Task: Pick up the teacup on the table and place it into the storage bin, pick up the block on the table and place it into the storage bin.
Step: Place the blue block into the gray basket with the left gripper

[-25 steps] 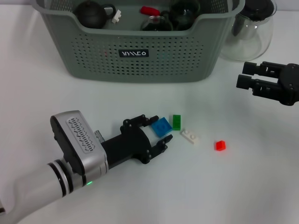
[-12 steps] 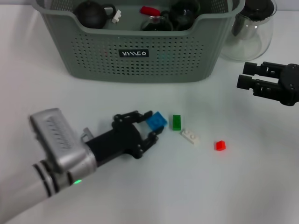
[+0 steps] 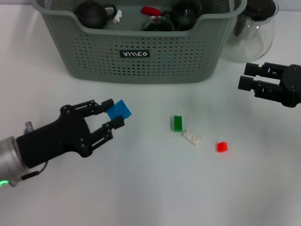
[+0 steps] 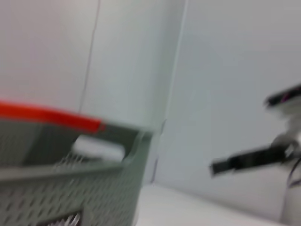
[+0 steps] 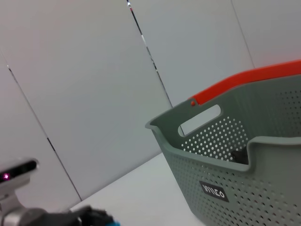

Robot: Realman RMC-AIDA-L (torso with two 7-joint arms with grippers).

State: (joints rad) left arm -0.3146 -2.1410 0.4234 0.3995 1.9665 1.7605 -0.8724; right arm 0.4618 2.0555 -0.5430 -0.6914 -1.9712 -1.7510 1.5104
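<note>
The blue block is in my left gripper's fingers, and the way to the storage bin is open. My left gripper should go on over the storage bin's rim and let go of the block inside.
My left gripper hangs above the table's left half, shut on a blue block that is tilted between its fingers. Behind the gripper stands the grey-green storage bin, also seen in the right wrist view. Dark rounded vessels and a glass cup lie inside it; I cannot tell which is the teacup. On the table lie a green block, a white block and a red block. My right gripper is parked at the right, holding nothing.
A clear glass jug with a dark lid stands right of the bin, behind the right gripper. The bin also holds a red piece and a small white piece. White tabletop lies bare in front of the blocks.
The left gripper closed on the blue block beside the green one, then lifted it and drew back to the left. The right arm has not moved.
</note>
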